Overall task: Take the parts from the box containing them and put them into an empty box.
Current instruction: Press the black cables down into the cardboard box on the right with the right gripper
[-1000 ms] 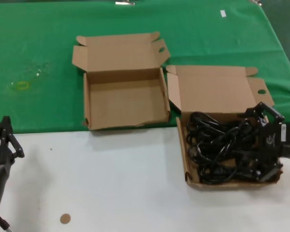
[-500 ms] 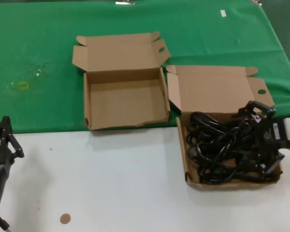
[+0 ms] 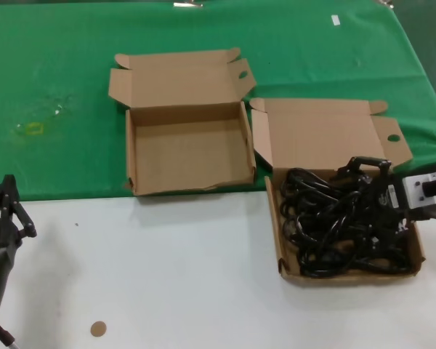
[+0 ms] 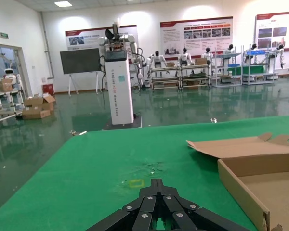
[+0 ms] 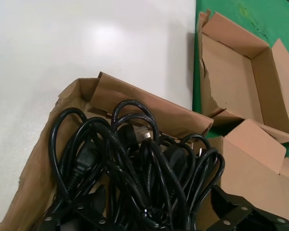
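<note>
The black power cord [image 5: 135,185] will come out of the pile in one bundle when the robot lifts it, because the loops draw together at a narrow waist [image 5: 147,212].
The box with the parts [image 3: 327,138] stands open on the right, holding a tangle of black power cords [image 3: 334,225]. The empty box [image 3: 189,156] stands open to its left on the green cloth. My right gripper [image 3: 370,200] reaches in from the right, low over the cords, jaws wide open. In the right wrist view its fingers [image 5: 233,209] straddle the cord pile [image 5: 135,163] inside the box [image 5: 135,103], with the empty box [image 5: 231,77] beyond. My left gripper [image 3: 3,211] is parked at the near left, shut and empty [image 4: 157,185].
A green cloth [image 3: 58,73] covers the far half of the table; the near half is white [image 3: 167,276]. A small brown disc [image 3: 97,329] lies near the front edge. The empty box's wall [image 4: 241,185] shows in the left wrist view.
My right gripper has moved down and farther in over the cords from the box's right edge, and its wrist has turned. The left arm has not moved.
</note>
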`<state>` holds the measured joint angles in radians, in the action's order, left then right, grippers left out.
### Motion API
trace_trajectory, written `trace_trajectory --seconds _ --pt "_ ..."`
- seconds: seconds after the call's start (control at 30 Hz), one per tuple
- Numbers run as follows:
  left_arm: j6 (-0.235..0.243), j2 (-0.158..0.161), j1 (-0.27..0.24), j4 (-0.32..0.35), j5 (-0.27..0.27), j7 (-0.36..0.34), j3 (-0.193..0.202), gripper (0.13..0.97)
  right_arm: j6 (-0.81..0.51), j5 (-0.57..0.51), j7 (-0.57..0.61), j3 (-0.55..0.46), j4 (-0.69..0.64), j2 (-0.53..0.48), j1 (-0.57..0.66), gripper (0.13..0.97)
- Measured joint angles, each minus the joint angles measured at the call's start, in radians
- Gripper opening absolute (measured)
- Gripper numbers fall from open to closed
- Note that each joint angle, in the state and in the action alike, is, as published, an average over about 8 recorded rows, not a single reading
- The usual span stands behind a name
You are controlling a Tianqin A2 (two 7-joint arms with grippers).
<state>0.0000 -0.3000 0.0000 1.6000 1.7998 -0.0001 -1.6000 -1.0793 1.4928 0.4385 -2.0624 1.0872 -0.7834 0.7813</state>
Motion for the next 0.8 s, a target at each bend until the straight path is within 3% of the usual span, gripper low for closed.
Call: trace_trajectory --seconds 0.2,0.47,0.8 --pt "0.000 0.000 0.000 0.000 0.000 0.000 0.000 0.144 -0.003 -0.016 0.012 -0.002 -0.022 0.018 0.013 0.756" --pt "0.000 0.000 0.000 0.000 0.000 0.000 0.000 0.144 -0.015 -0.035 0.019 -0.007 -0.040 0.025 0.019 0.547" --pt "0.000 0.000 0.000 0.000 0.000 0.000 0.000 0.144 -0.026 -0.048 0.022 -0.006 -0.035 0.016 0.016 0.349"
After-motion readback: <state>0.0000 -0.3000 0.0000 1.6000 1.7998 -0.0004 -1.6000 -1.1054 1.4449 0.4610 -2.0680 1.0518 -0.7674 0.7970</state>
